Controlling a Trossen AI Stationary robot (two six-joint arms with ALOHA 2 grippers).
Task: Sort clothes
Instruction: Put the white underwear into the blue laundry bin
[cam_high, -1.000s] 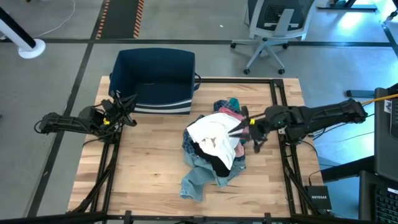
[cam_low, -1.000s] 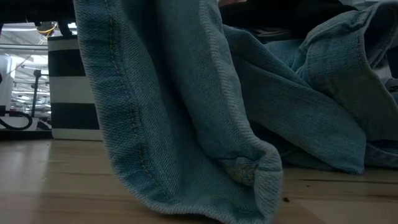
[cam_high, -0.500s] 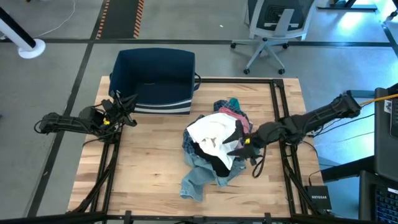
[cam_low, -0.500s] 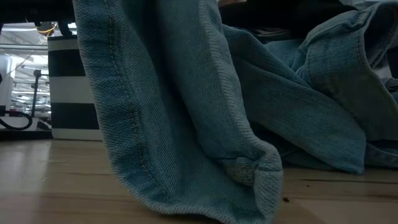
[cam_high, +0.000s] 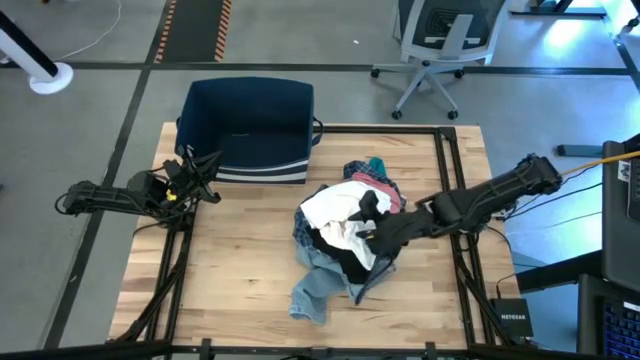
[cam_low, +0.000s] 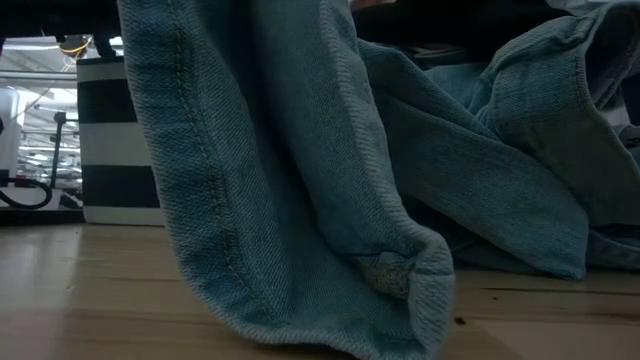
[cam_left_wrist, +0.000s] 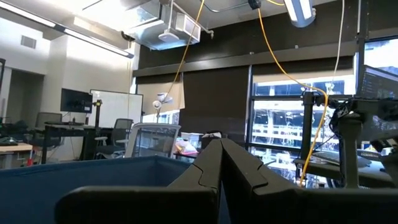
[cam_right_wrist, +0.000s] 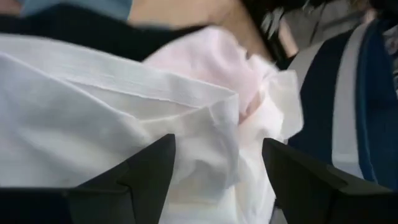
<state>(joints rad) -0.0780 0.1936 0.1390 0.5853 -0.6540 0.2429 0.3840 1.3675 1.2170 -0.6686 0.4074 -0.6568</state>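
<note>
The white underwear (cam_right_wrist: 193, 134) will come off and leave a pale pink cloth (cam_right_wrist: 202, 59) behind when I lift, because that cloth shows past the underwear's hem.
The clothes lie in one pile (cam_high: 340, 235) at the table's middle. White underwear is on top, a pink top (cam_high: 378, 183) is at the far right, and light-blue jeans (cam_high: 315, 290) trail toward the near edge. The jeans (cam_low: 300, 200) fill the low view. My right gripper (cam_high: 368, 225) is open at the pile's right side. In the right wrist view a fold of the white underwear (cam_right_wrist: 205, 124) lies between its fingers. My left gripper (cam_high: 208, 163) is shut and waits beside the navy bin (cam_high: 250, 115). My right gripper comes at the pile from the table's right, slanting down. Its open fingers (cam_right_wrist: 143, 180) stand on either side of a raised fold of the white underwear (cam_right_wrist: 217, 118). I cannot tell whether they touch the cloth.
The navy bin with a white lower band stands at the table's far left and also shows in the low view (cam_low: 120, 140) and the right wrist view (cam_right_wrist: 373, 93). Bare wood lies left of and in front of the pile. An office chair (cam_high: 440, 45) stands beyond the table.
My right gripper has swung toward the table's near edge and then left, coming in over the pile's right side. The jeans in the low view have kept still.
</note>
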